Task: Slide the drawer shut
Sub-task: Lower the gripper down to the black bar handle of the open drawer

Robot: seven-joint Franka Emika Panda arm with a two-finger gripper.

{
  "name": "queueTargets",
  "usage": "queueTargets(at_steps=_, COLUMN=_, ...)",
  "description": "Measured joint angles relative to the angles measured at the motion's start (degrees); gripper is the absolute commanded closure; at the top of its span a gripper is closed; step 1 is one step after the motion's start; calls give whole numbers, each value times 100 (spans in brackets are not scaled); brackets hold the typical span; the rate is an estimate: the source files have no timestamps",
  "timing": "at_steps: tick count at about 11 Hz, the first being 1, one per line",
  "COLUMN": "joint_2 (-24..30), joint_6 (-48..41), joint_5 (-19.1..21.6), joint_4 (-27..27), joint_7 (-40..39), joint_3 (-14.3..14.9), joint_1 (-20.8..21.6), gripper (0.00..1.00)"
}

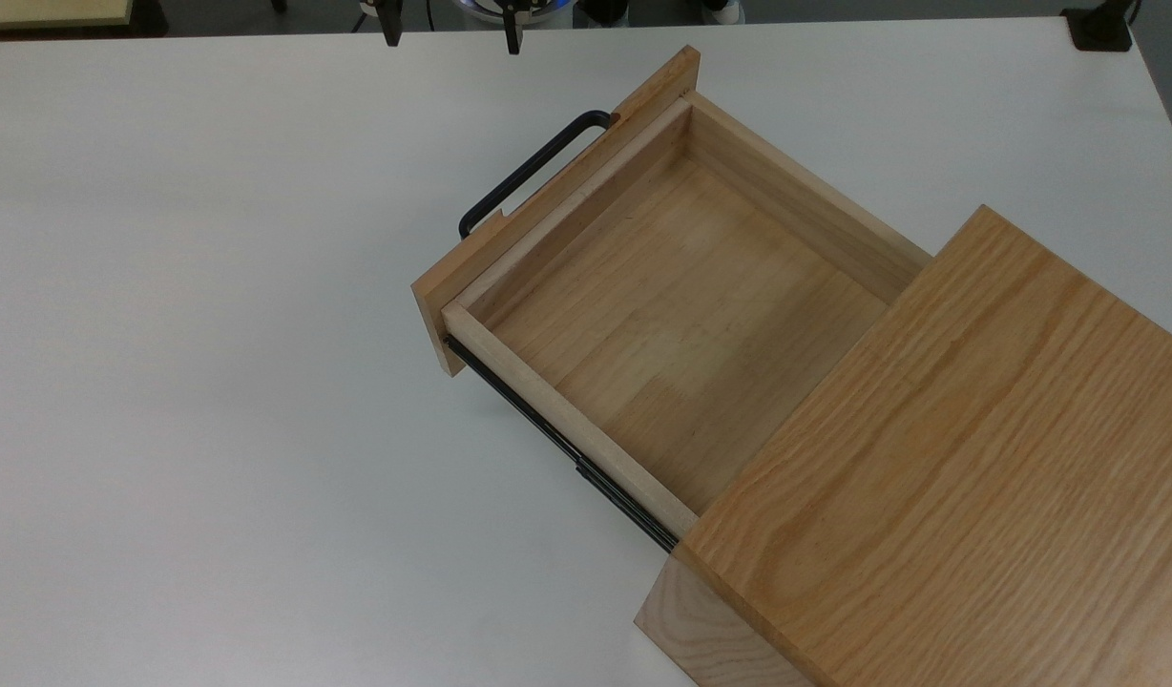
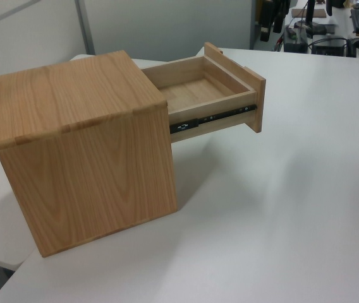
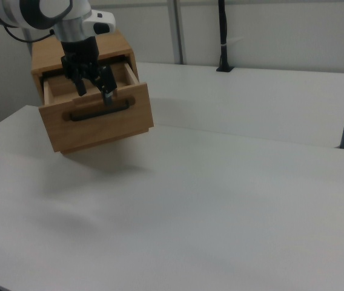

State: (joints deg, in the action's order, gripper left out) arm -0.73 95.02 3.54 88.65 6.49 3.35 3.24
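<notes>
The drawer will slide in until its front panel is flush when I push it, because the black side rail goes straight into the cabinet.
The drawer is a light pine tray pulled far out of the oak-grained cabinet. Its flat front panel carries a thin black U-shaped handle, and a black side rail shows along its near side. The drawer is empty inside. My gripper hangs open at the top view's upper edge, well apart from the handle, with nothing between its black fingers. In the right view the gripper stands in front of the drawer's front panel, above the handle. The left view shows the drawer sticking out of the cabinet.
The cabinet sits on a wide white table. A black post stands at the table's far edge in the right view. Desks with equipment lie beyond the table in the left view.
</notes>
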Motion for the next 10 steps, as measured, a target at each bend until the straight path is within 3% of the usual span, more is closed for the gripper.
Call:
queueTargets(at_steps=7, joint_2=0, joint_6=0, joint_5=0, joint_4=0, joint_7=-39, joint_3=0, joint_1=-1, gripper=0)
queueTargets(at_steps=10, joint_2=0, joint_6=-52, joint_5=0, joint_4=15, joint_7=-1489, joint_3=12, joint_1=-49, gripper=0)
